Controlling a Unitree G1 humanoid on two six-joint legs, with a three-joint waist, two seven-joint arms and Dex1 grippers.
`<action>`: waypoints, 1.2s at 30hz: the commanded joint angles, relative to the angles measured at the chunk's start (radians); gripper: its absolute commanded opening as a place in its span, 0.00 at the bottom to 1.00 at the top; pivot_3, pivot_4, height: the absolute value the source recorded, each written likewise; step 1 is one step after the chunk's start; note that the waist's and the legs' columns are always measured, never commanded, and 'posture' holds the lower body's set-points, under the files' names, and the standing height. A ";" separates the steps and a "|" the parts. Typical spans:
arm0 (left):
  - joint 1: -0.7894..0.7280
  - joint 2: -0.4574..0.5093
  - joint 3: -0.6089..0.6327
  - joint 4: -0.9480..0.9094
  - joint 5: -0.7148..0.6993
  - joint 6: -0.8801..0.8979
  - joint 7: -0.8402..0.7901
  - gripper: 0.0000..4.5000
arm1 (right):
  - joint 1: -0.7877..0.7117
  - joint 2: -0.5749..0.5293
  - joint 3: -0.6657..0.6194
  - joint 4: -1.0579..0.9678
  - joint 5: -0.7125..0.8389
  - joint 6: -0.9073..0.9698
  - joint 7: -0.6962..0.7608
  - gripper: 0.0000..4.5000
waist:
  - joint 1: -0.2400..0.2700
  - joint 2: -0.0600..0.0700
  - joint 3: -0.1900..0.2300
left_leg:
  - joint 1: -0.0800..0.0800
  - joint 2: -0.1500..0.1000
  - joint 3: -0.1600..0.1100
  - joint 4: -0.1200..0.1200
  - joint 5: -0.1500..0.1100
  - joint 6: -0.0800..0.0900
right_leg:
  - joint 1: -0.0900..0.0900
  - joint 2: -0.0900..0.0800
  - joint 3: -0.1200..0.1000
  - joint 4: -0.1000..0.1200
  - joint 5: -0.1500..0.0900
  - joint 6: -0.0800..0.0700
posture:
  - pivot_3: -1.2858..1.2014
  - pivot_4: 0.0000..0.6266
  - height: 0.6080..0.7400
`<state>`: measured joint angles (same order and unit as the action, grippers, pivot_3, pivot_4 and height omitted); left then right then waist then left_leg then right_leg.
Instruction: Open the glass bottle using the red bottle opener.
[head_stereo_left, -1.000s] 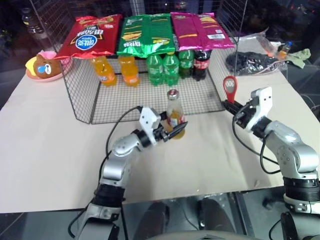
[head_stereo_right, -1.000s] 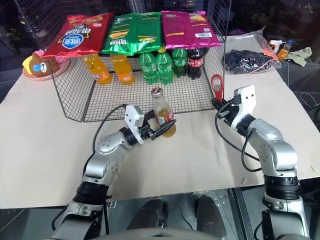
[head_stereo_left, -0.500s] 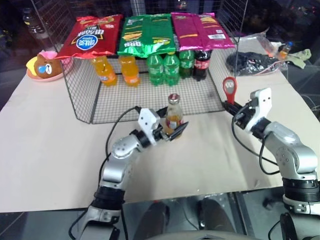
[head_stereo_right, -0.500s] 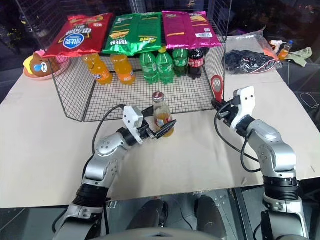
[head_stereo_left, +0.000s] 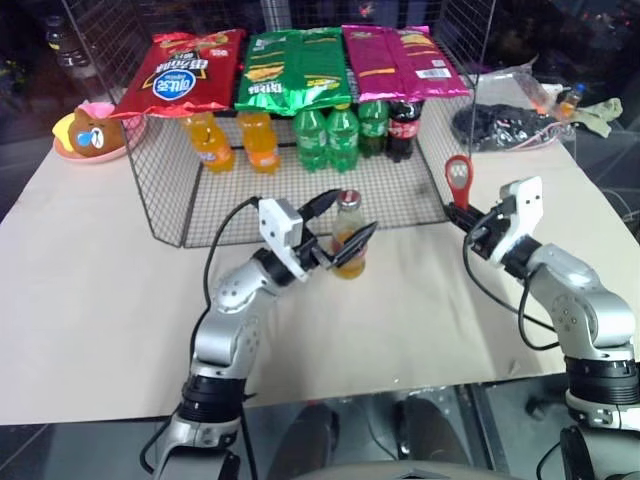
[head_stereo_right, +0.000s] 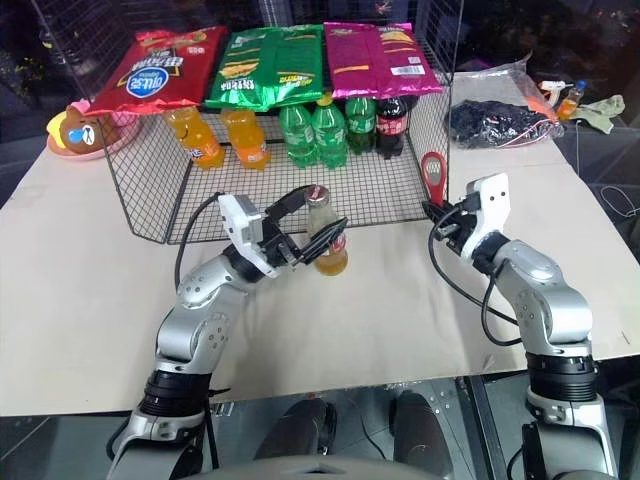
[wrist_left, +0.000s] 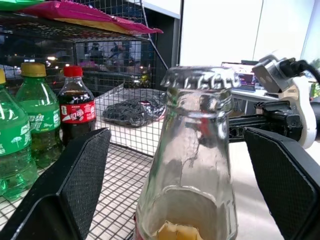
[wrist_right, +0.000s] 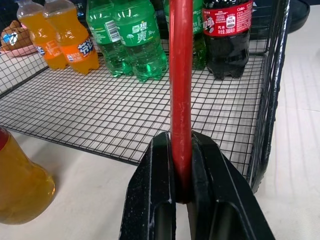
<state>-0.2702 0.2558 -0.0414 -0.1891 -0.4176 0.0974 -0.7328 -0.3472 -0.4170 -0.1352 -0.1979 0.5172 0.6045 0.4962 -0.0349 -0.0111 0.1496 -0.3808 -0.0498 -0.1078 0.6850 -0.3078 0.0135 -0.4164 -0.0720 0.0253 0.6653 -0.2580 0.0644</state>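
Note:
The glass bottle (head_stereo_left: 350, 258) is standing loose between the open fingers of the robot's left gripper, so the robot should clamp the bottle's neck (head_stereo_left: 348, 217) before it pries the metal cap with the red bottle opener.
The glass bottle (head_stereo_left: 349, 258) of orange drink stands upright on the table, just in front of the wire rack, with its metal cap (head_stereo_left: 347, 197) on. My left gripper (head_stereo_left: 353, 214) is open, one finger on each side of the bottle's neck (wrist_left: 196, 150) and not touching the glass. Both black pads (wrist_left: 80, 175) stand well apart from it. My right gripper (head_stereo_left: 466, 213) is shut on the handle of the red bottle opener (head_stereo_left: 458, 174). The opener (wrist_right: 180, 75) points up, to the right of the bottle and apart from it.
A wire rack (head_stereo_left: 190, 200) behind the bottle holds orange soda bottles (head_stereo_left: 208, 142), green bottles (head_stereo_left: 326, 135) and a cola bottle (head_stereo_left: 404, 128), with snack bags (head_stereo_left: 292, 65) on top. A bear toy on a plate (head_stereo_left: 90, 132) lies far left. A black bag (head_stereo_left: 500, 125) lies back right.
My left gripper let go of the bottle's body, opened wide and rose to the level of its neck. The bottle now stands free. The right arm and opener stayed still.

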 joint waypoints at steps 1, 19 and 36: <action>0.006 0.012 -0.003 -0.048 -0.009 -0.004 -0.007 0.97 | -0.021 -0.002 -0.009 -0.022 0.001 -0.027 0.009 0.00 | 0.000 0.000 0.000 | 0.000 0.000 0.000 0.000 0.000 0.000 | 0.000 0.000 0.000 0.000 0.000 0.000 | 0.52 0.24 1.00; 0.015 0.003 -0.016 0.013 0.028 -0.086 -0.026 0.34 | -0.054 0.005 0.008 -0.006 -0.002 -0.030 0.031 0.00 | 0.001 0.001 0.000 | 0.000 0.000 0.000 0.000 0.000 0.000 | 0.000 0.000 0.000 0.000 0.000 0.000 | 0.52 0.24 1.00; 0.034 0.009 -0.032 0.014 0.052 -0.095 0.001 0.26 | -0.076 0.044 0.280 -0.127 -0.282 -0.288 0.015 0.00 | 0.005 0.002 -0.002 | 0.002 0.000 0.000 0.001 0.000 0.000 | 0.002 0.000 0.000 0.000 0.000 0.000 | 0.52 0.24 1.00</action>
<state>-0.2535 0.2556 -0.0530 -0.1855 -0.3935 -0.0095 -0.7368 -0.4017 -0.3784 0.1397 -0.2903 0.2889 0.4072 0.5288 -0.0296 -0.0089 0.1479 -0.3788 -0.0500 -0.1080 0.6856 -0.3078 0.0136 -0.4143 -0.0720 0.0251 0.6650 -0.2580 0.0644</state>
